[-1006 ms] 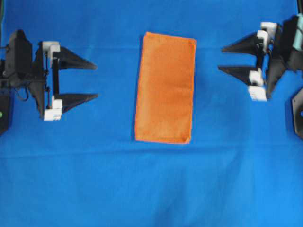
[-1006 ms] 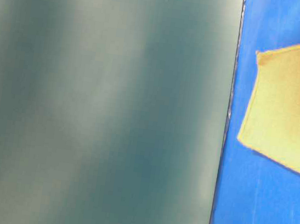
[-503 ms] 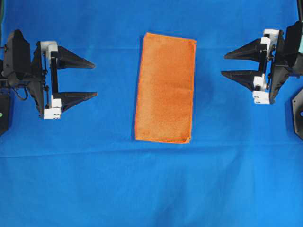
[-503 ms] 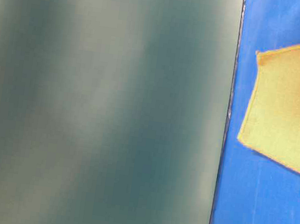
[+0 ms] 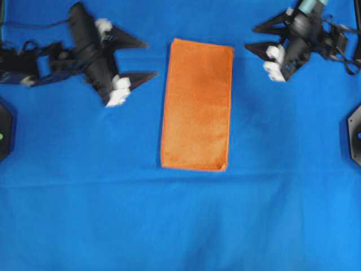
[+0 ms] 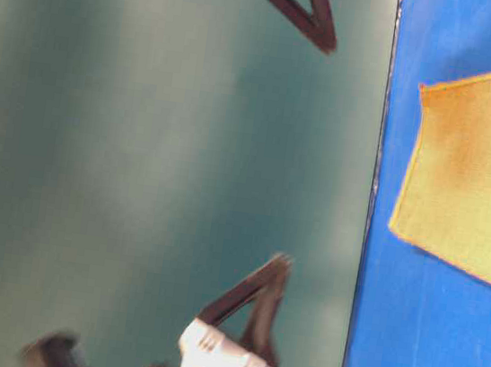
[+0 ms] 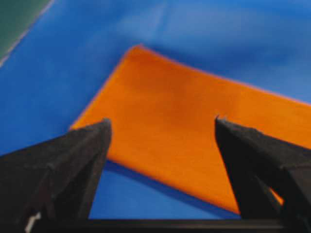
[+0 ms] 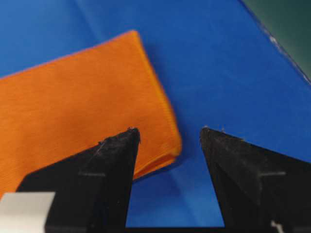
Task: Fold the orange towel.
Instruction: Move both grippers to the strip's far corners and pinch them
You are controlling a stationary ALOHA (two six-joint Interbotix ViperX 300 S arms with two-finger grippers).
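The orange towel's layers [image 5: 198,104] will fold over together when the robot brings the towel's far end nearer, because layered edges [image 8: 159,163] lie together at the towel's corner.
The orange towel [image 5: 197,104] lies flat on the blue cloth as a long rectangle, folded double, with layered edges showing in the right wrist view [image 8: 73,107]. My left gripper [image 5: 151,59] is open and empty, just left of the towel's far left corner, tips pointing at it. In the left wrist view the towel [image 7: 194,126] lies just beyond the open left gripper [image 7: 161,121]. My right gripper [image 5: 250,38] is open and empty, just right of the far right corner. In the right wrist view the right gripper [image 8: 169,129] frames that corner. The towel's corner also shows in the table-level view [image 6: 474,168].
The blue cloth [image 5: 180,226] covers the whole table. Black arm bases sit at the left edge [image 5: 3,130] and the right edge [image 5: 355,135]. The table's far edge [image 6: 371,209] meets a green backdrop [image 6: 139,169].
Both arms have swung from the table's sides inward and toward the far end of the towel, and both grippers remain open. The towel has not moved.
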